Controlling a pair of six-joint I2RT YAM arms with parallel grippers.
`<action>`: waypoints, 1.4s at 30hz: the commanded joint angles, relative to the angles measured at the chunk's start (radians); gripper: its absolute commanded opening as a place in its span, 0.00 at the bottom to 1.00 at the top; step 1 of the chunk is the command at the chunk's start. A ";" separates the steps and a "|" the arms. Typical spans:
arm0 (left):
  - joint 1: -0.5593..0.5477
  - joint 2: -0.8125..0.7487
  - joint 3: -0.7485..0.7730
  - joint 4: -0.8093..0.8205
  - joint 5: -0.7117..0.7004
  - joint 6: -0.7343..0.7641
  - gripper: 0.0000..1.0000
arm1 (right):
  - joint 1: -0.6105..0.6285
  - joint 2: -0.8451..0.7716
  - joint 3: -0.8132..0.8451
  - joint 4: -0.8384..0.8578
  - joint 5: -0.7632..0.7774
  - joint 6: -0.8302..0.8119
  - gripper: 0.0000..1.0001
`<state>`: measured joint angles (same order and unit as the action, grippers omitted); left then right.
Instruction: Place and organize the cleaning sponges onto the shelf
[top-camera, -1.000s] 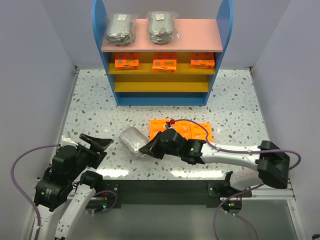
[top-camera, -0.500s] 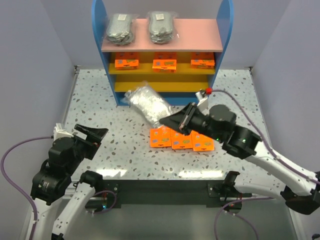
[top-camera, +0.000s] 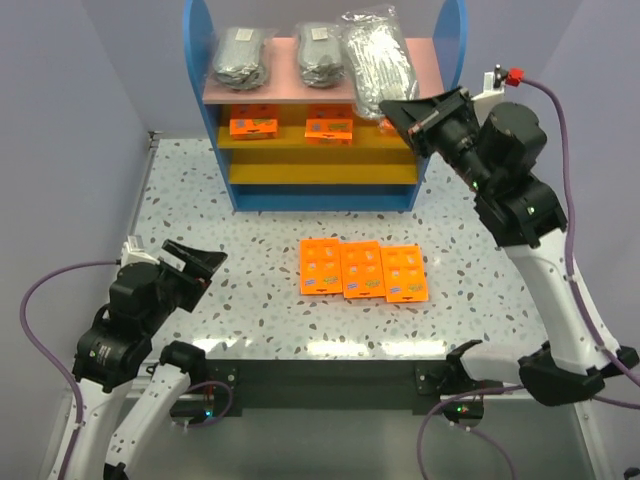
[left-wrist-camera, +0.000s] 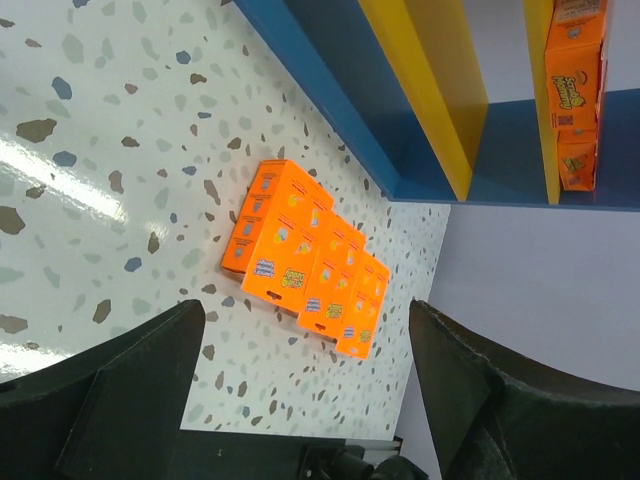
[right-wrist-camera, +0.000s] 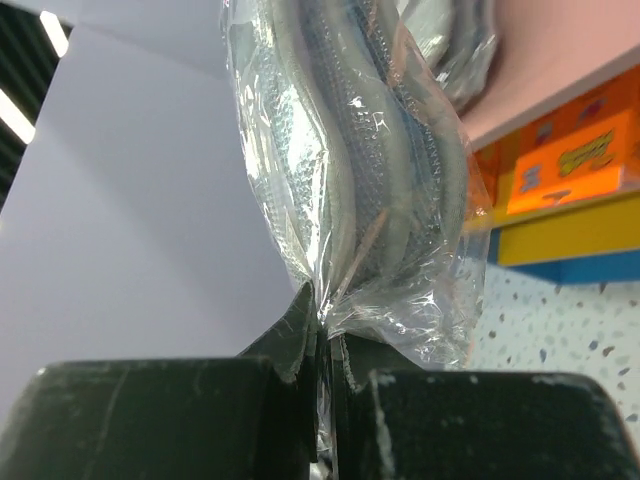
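The robot's right gripper should go on carrying the bag to the pink top board (top-camera: 428, 62), which is open beside the blue side panel (top-camera: 452, 45), until it clears the middle bag.
My right gripper (top-camera: 402, 106) is shut on the edge of a clear bag of grey scrub pads (top-camera: 377, 55) and holds it over the right part of the shelf's pink top board (top-camera: 425, 75); the bag fills the right wrist view (right-wrist-camera: 350, 170). Two more bags (top-camera: 240, 55) (top-camera: 323, 52) lie on that board. Three orange packets (top-camera: 252, 126) sit on the upper yellow board. Three orange packets (top-camera: 362, 270) lie side by side on the table, also in the left wrist view (left-wrist-camera: 305, 260). My left gripper (top-camera: 195, 262) is open and empty at the near left.
The shelf (top-camera: 325, 190) stands at the back centre against the wall, its lowest yellow board (top-camera: 320, 172) bare. Grey walls close in the table (top-camera: 200, 210) on the left, right and back. The speckled table ends at a dark front rail (top-camera: 320, 375).
My right gripper has lifted the bag of scrub pads from the table up and back to the right of the shelf's top board. The left gripper has hardly moved.
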<state>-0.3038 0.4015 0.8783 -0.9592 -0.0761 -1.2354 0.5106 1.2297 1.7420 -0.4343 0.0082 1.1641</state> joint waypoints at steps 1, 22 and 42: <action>-0.004 0.002 -0.013 0.054 0.033 0.022 0.88 | -0.098 0.094 0.118 -0.050 -0.007 -0.006 0.00; -0.006 -0.006 -0.065 0.076 0.127 0.028 0.91 | -0.268 0.335 0.255 -0.012 -0.011 0.042 0.00; -0.004 0.025 -0.091 0.138 0.173 0.051 0.98 | -0.268 0.268 0.203 0.086 -0.051 0.029 0.66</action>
<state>-0.3038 0.4023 0.8017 -0.8989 0.0692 -1.2179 0.2474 1.5948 1.9533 -0.4252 -0.0189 1.2114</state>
